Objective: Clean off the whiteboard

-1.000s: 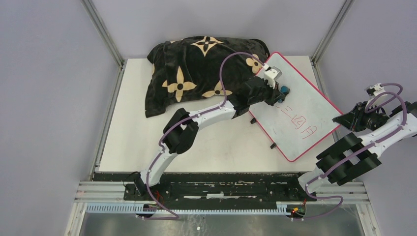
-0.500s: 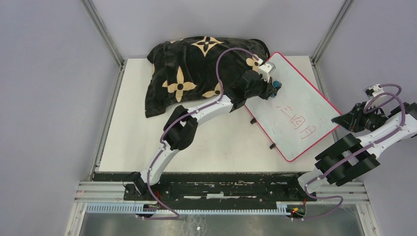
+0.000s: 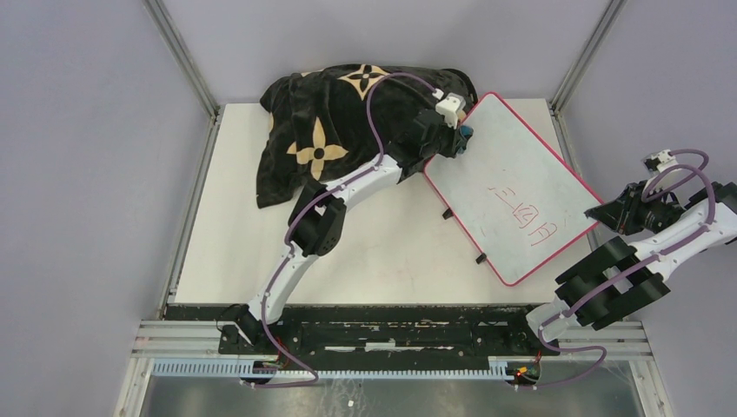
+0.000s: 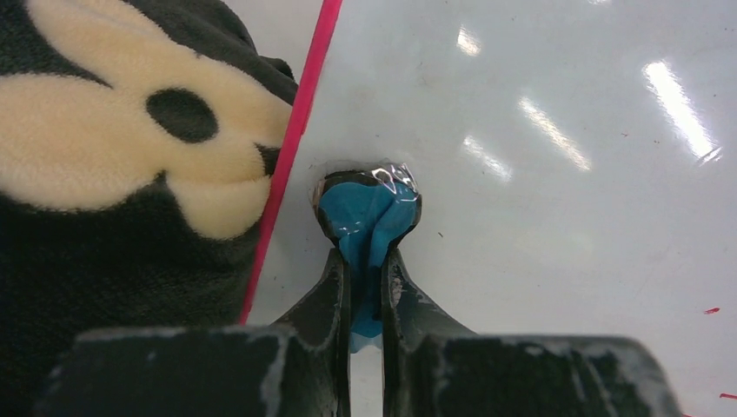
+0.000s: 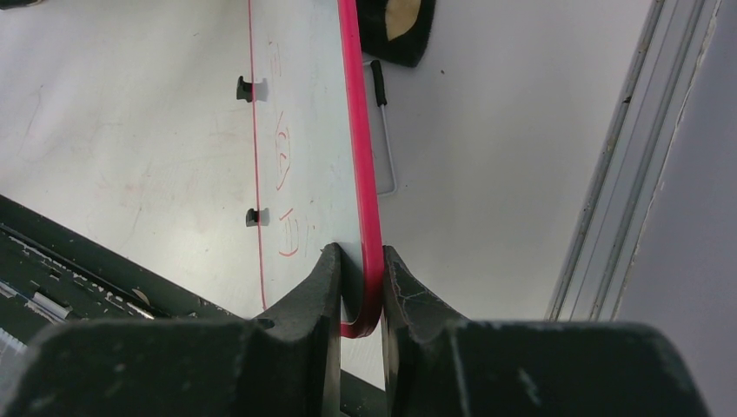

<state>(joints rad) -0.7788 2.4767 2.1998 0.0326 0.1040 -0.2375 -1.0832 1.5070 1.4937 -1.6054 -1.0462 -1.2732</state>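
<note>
The blue eraser (image 3: 467, 133) sits at the whiteboard's rim next to the black pillow, away from the red marks (image 3: 524, 212). Next, my left gripper sweeps back over the marks across the whiteboard.
The whiteboard (image 3: 513, 187) lies tilted at the table's right, white with a red-pink rim, with red marks (image 3: 526, 217) near its lower right. My left gripper (image 3: 461, 135) is shut on a small blue eraser (image 4: 369, 213), whose head presses on the board near the middle of its far left edge, beside the rim (image 4: 300, 122). My right gripper (image 3: 600, 211) is shut on the board's right edge; in the right wrist view the rim (image 5: 363, 174) runs between its fingers (image 5: 326, 287).
A black pillow with tan flowers (image 3: 339, 122) lies at the back left, touching the board's corner, and shows in the left wrist view (image 4: 104, 156). Metal frame posts (image 3: 578, 52) stand at the table's back corners. Small black clips (image 3: 481, 257) sit at the board's front edge.
My left gripper has moved with the eraser back and left across the board, to the middle of the short edge by the pillow. The right gripper has stayed put.
</note>
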